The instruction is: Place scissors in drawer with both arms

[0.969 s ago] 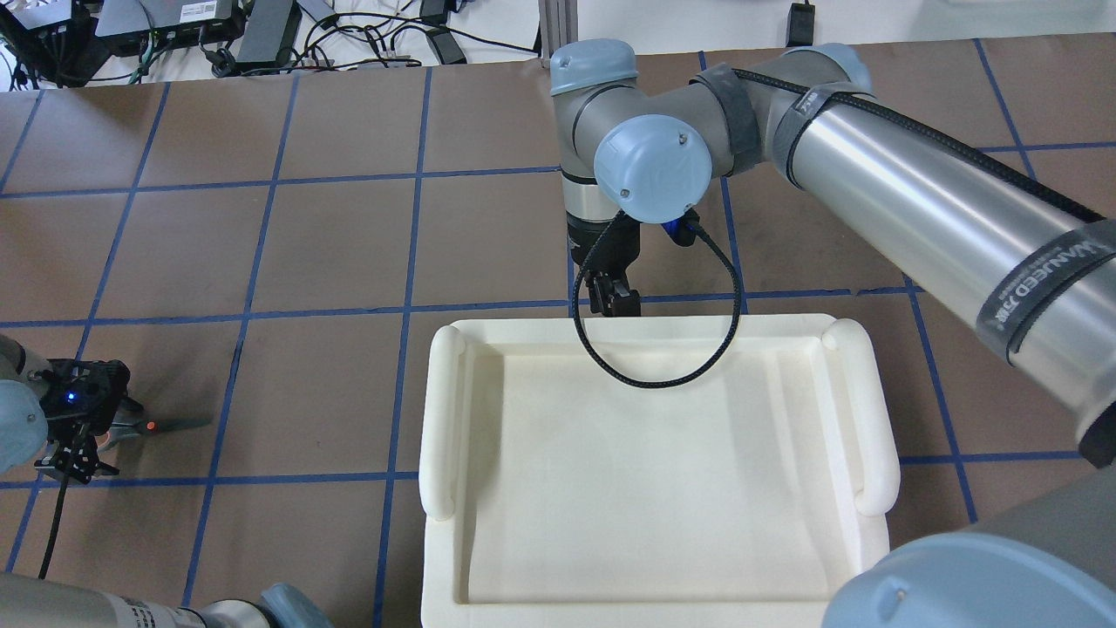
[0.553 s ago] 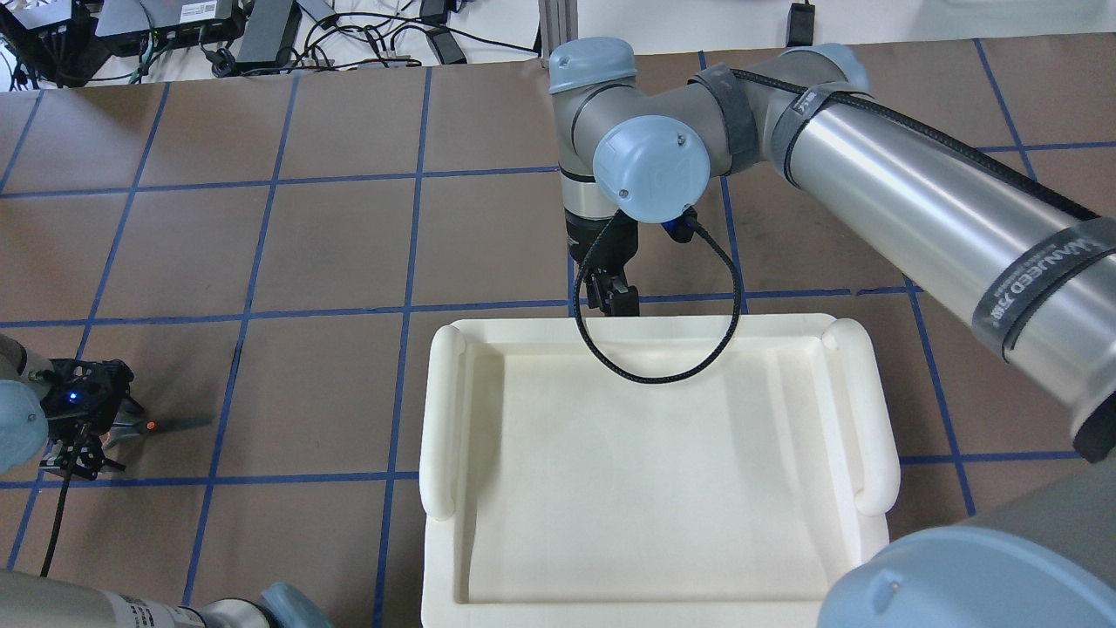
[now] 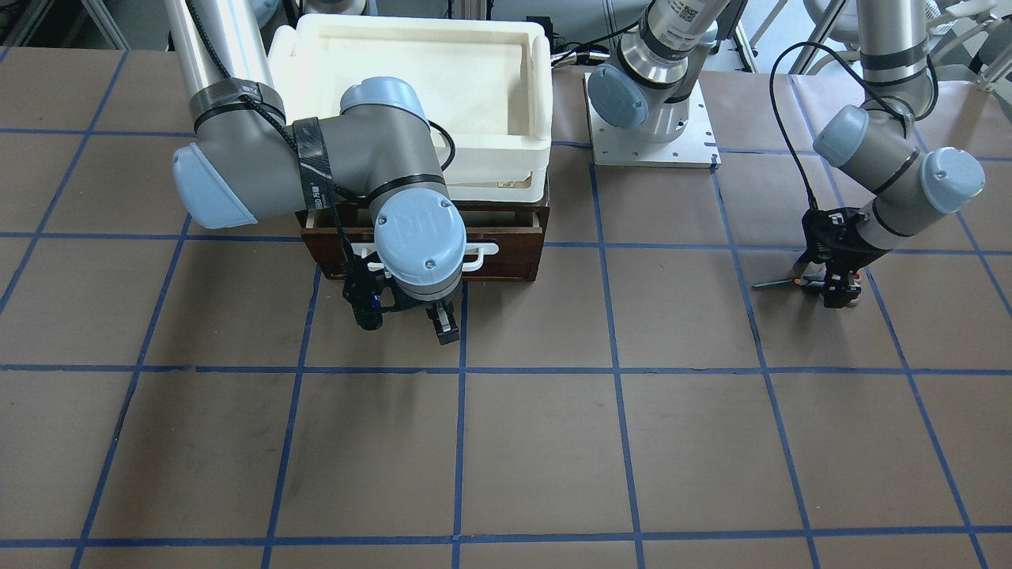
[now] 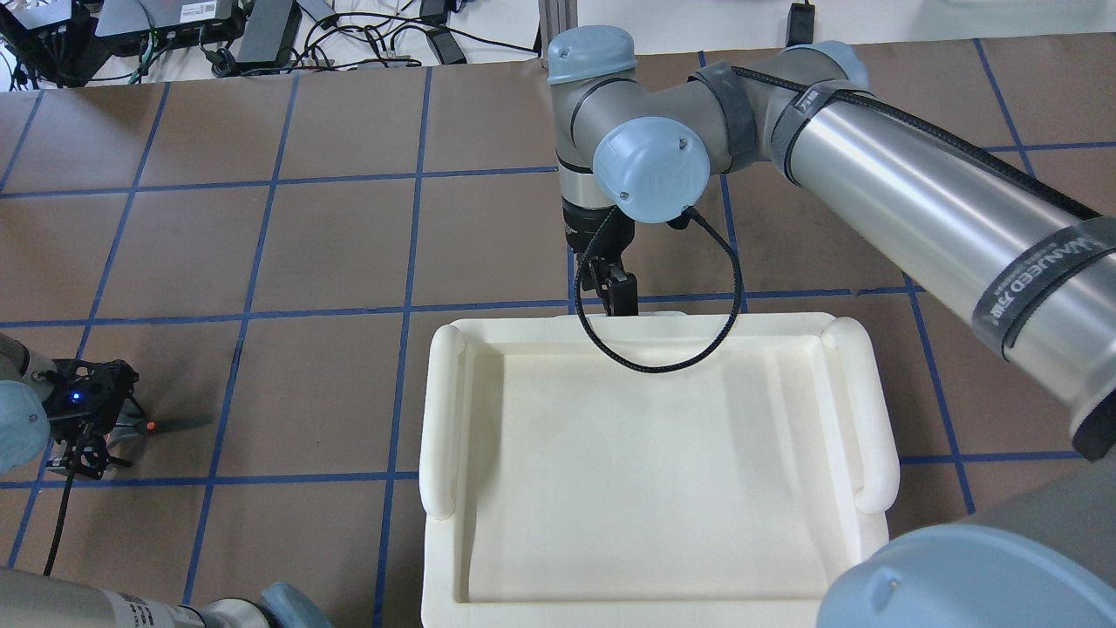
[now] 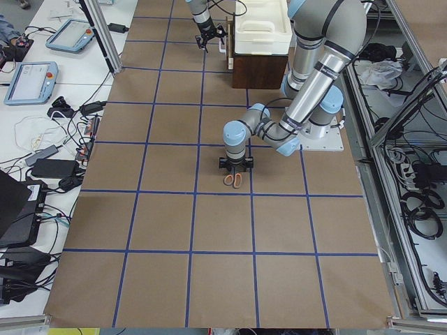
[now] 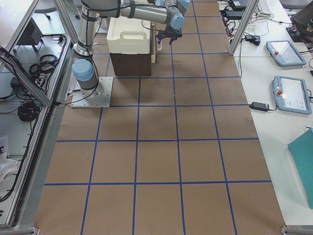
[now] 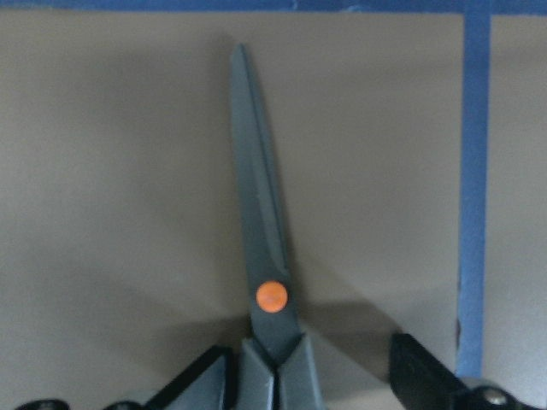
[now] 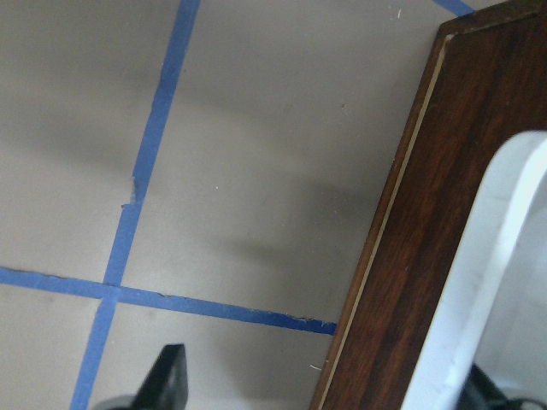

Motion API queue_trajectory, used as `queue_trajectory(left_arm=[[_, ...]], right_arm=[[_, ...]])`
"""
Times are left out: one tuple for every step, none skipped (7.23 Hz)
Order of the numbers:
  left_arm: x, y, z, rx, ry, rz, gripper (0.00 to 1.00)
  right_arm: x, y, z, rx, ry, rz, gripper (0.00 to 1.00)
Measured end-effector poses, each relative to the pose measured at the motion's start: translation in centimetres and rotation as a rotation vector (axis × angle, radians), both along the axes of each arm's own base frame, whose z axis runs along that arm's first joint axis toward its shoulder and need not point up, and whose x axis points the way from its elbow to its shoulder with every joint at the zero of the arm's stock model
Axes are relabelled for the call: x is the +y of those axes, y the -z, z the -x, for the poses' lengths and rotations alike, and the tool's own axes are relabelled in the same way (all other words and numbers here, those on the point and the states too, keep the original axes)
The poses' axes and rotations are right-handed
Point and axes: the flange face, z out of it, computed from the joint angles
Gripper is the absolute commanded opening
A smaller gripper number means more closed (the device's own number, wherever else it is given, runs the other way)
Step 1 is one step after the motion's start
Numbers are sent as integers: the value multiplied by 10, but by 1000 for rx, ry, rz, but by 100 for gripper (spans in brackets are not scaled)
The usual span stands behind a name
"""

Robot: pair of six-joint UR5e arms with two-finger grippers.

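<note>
The scissors' blades are closed and the robot's left gripper straddles both handles behind the orange pivot, so the scissors will stay shut when the robot carries them.
The scissors lie flat on the brown table at the far left, blades pointing right. In the left wrist view the orange pivot and dark blades show. My left gripper is open and stands low over the handles, one finger on each side of them. The dark brown drawer sits under the white foam tray, its white bar handle facing outward. My right gripper is open, with its fingers on either side of the handle in the right wrist view. I cannot tell how far out the drawer is.
The white foam tray rests on top of the drawer cabinet and hides it from overhead. The robot's white base plate stands beside the cabinet. Blue tape lines grid the table. Cables and power bricks lie beyond the far edge.
My right wrist has turned slightly and its gripper has shifted a little at the tray's far edge. My left gripper has settled slightly over the scissors' handles. The scissors have not moved.
</note>
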Motion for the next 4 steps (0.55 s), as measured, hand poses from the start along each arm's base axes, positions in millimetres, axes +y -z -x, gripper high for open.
queue_trajectory(left_arm=[[-1,-1,-1,-3,2,4,56],[-3,-4,-2,-8,5,8,55],[-4,-6,-4,-13,6,12,55],[-5,-8,-5,-16,6,15,54]], right_arm=[[-4,1,-1,-5,-5,13,100],[-9,1,-2,-9,-8,24,100],[-15,-1,-4,-12,-9,34,100],[-20,-2,-5,-15,-8,42,100]])
